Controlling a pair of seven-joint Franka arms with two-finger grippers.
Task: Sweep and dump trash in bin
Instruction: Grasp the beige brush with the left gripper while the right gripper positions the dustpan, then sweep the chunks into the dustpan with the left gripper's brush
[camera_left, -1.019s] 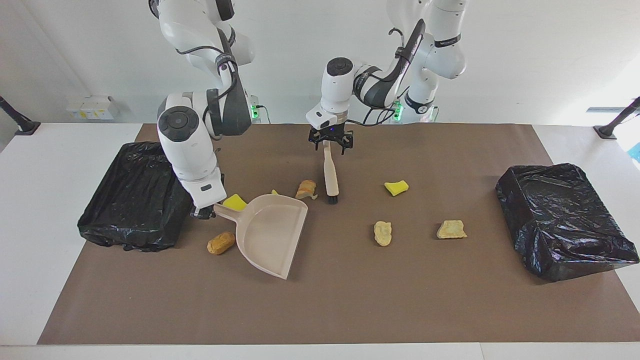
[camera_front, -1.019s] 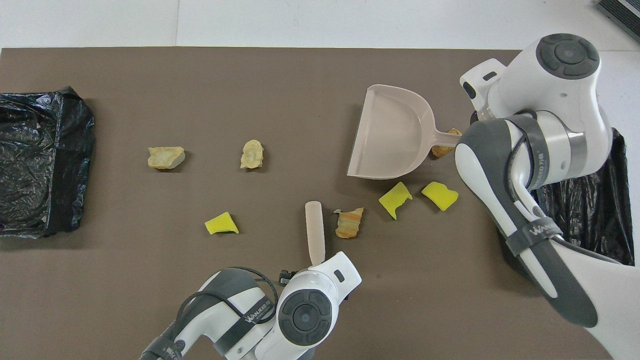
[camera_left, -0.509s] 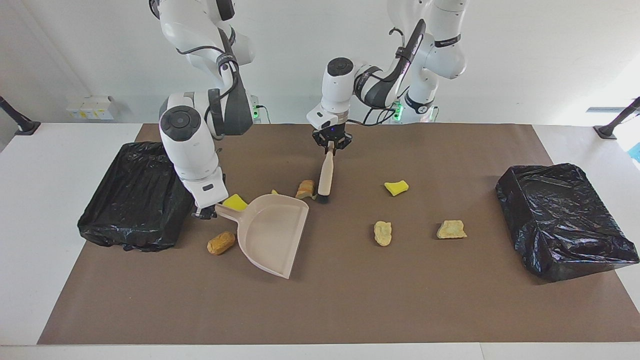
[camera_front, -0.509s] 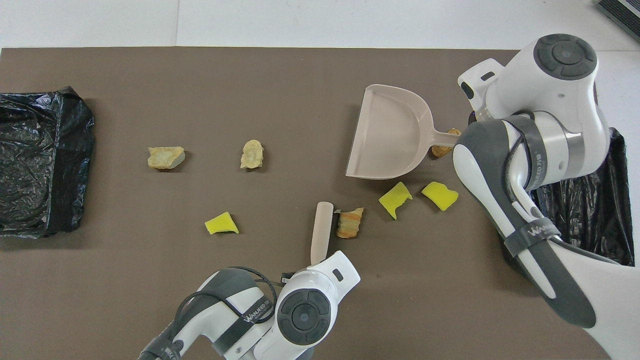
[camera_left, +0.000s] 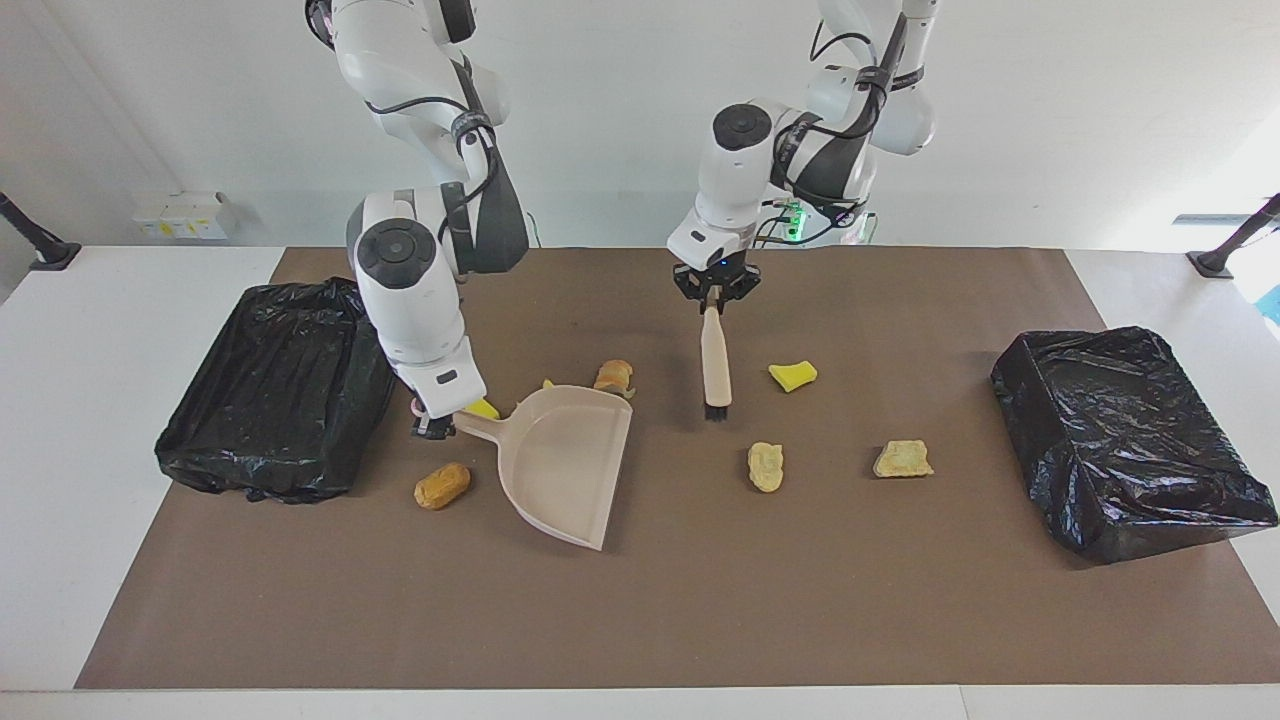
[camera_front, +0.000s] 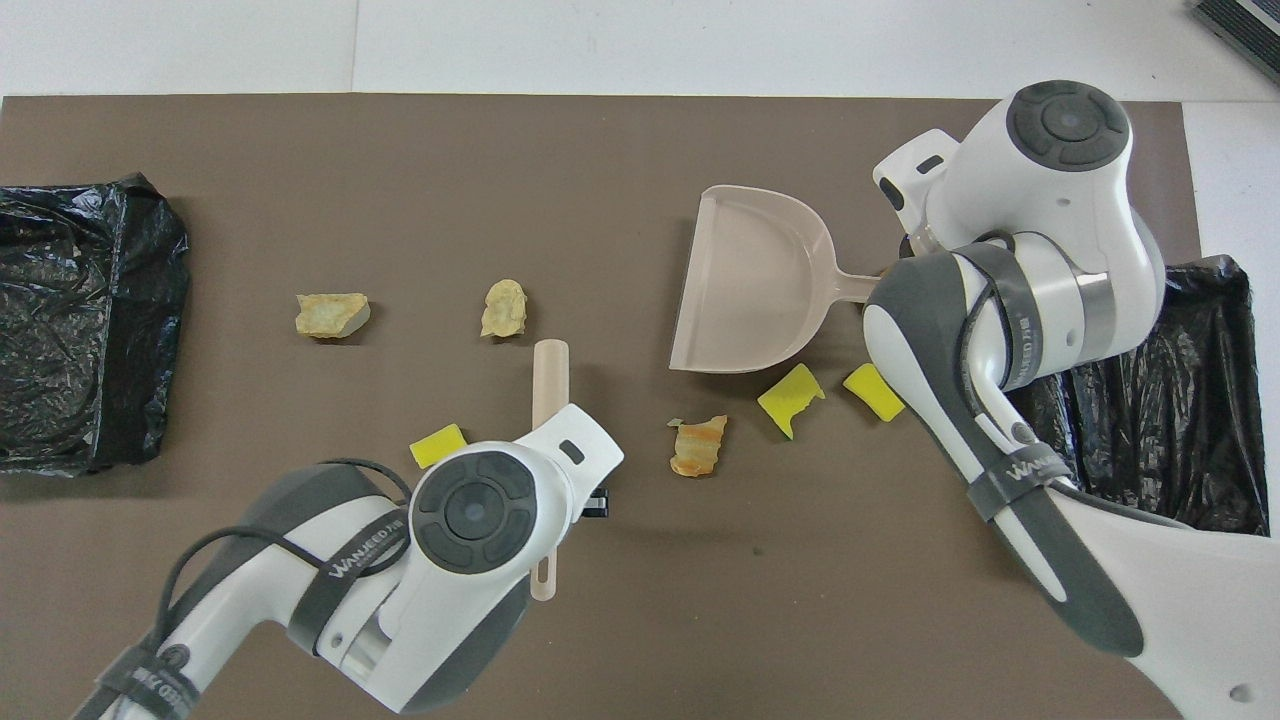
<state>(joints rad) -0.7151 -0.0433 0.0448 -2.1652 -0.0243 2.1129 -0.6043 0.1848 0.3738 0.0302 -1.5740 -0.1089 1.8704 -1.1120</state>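
I should move the brush (camera_front: 549, 378) past the farther piece (camera_front: 332, 314) with my left gripper and then sweep toward the dustpan, because the brush is on the dustpan's side of the tan pieces.
My left gripper (camera_left: 712, 298) is shut on the handle of the beige brush (camera_left: 715, 360), which hangs bristles-down over the mat between a yellow sponge chunk (camera_left: 793, 375) and an orange-brown bread piece (camera_left: 613, 376). My right gripper (camera_left: 437, 428) is shut on the handle of the beige dustpan (camera_left: 565, 460), whose pan hangs just above the mat. Trash lies scattered: a brown lump (camera_left: 442, 485) beside the pan handle, a yellow chunk (camera_left: 485, 408) half hidden by the right hand, two tan pieces (camera_left: 766, 466) (camera_left: 903, 458). From overhead the brush (camera_front: 549, 370) and dustpan (camera_front: 755, 290) show, but both grippers are mostly hidden.
A black bag-lined bin (camera_left: 270, 390) stands at the right arm's end of the table, close to the dustpan handle. A second one (camera_left: 1130, 440) stands at the left arm's end. A brown mat (camera_left: 700, 600) covers the table.
My left gripper closed on the brush handle and carried the brush toward the left arm's end, away from the bread piece. The right arm shifted the dustpan slightly toward the table's middle.
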